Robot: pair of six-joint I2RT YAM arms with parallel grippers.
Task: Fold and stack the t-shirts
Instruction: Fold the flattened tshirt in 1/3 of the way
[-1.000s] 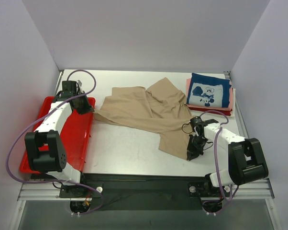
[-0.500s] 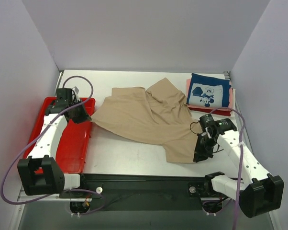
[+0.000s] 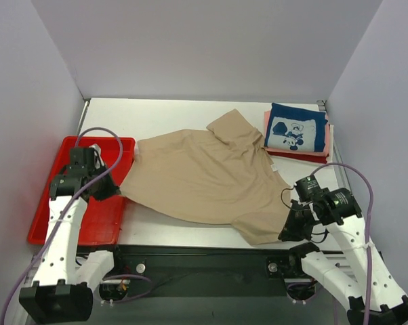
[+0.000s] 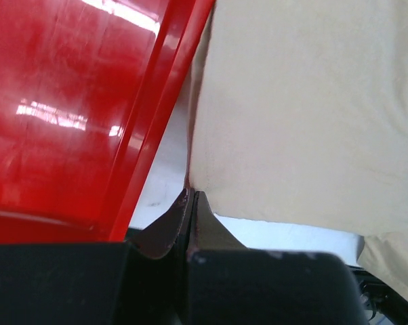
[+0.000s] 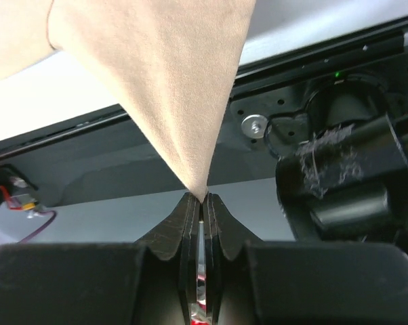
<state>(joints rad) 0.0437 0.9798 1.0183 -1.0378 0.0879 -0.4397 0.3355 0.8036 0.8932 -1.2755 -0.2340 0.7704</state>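
Observation:
The tan t-shirt's near sleeve [image 3: 261,227] reaches out to the front rail, so my right gripper should bring its tip back over the shirt's body [image 3: 253,177] and set it down.
The tan t-shirt [image 3: 204,176] is stretched across the middle of the table between both grippers. My left gripper [image 3: 113,187] is shut on its left corner beside the red tray; the left wrist view shows the cloth [image 4: 306,115] running from the closed jaws. My right gripper [image 3: 288,233] is shut on its lower right corner at the table's near edge; the right wrist view shows a cloth point [image 5: 170,88] pinched between the fingertips. A folded navy t-shirt with white cartoon print [image 3: 296,127] lies on folded pink and red ones [image 3: 266,128] at the back right.
A red plastic tray [image 3: 55,203] sits at the table's left side, its rim [image 4: 156,122] right beside the left gripper. The black front rail [image 5: 75,162] and arm bases lie under the right gripper. Grey walls enclose the table.
Both grippers have pulled toward the near edge and apart. The tan shirt, crumpled before, is now drawn out flatter and wider, its near part reaching the table's front edge.

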